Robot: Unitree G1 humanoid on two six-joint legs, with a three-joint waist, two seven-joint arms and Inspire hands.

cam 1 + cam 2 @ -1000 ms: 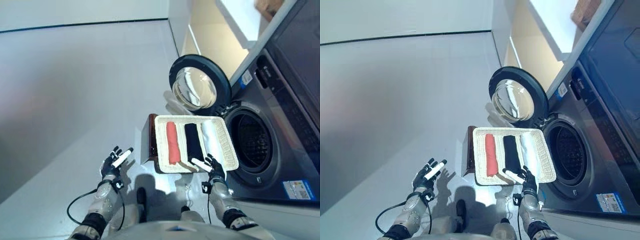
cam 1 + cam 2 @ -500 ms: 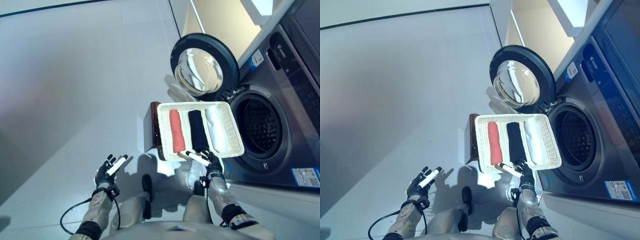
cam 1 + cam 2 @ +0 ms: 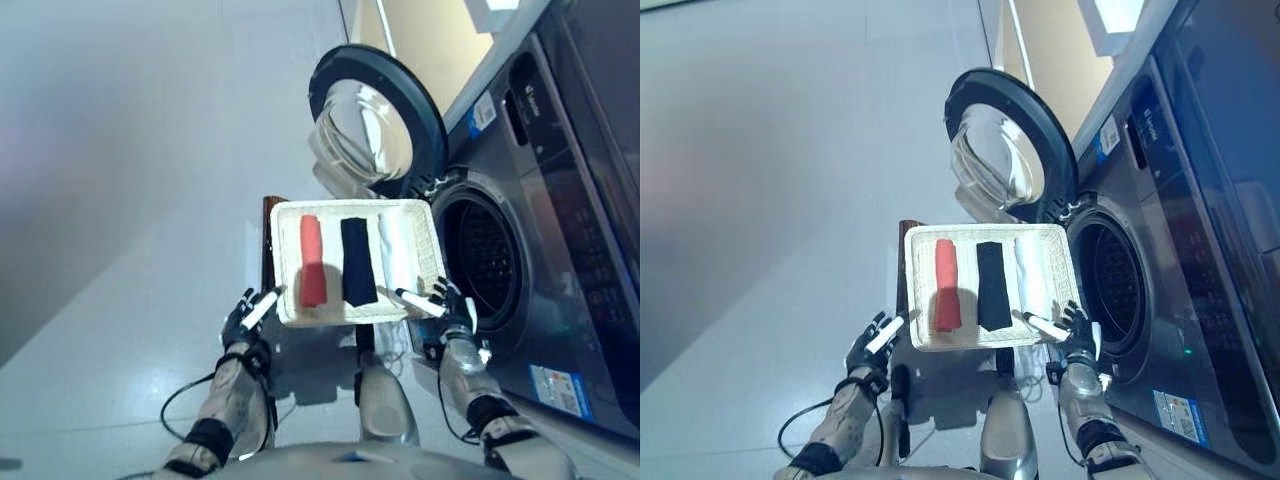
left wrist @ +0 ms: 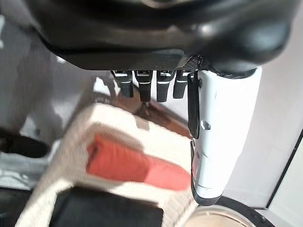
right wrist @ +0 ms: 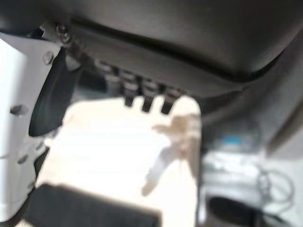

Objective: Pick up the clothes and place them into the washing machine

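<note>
My gripper will lift the white cloth [image 3: 397, 255] over to the drum, and the cloth should stay bundled because it is wound into a long, narrow roll [image 3: 394, 225].
A shallow wicker basket [image 3: 286, 262] holds a red roll [image 3: 312, 262], a dark navy roll [image 3: 357, 262] and a white roll [image 3: 395, 255] of clothes side by side. My left hand [image 3: 248, 318] is open at the basket's near left corner, its white-covered thumb at the rim. My right hand [image 3: 452, 308] is open at the near right corner, its thumb reaching over the rim toward the white roll. The left wrist view shows the red roll [image 4: 137, 165] past straight fingers [image 4: 142, 87]. The washing machine's drum [image 3: 482, 262] is open just right of the basket.
The round glass door [image 3: 372, 125] stands swung open behind the basket. The basket rests on a low dark brown box [image 3: 266, 245]. Grey floor [image 3: 120, 200] stretches to the left. The machine's dark front [image 3: 570, 250] runs along the right.
The camera has shifted. My left hand has come in from the left to the basket's near left corner. My right hand has moved along the near edge to the right corner.
</note>
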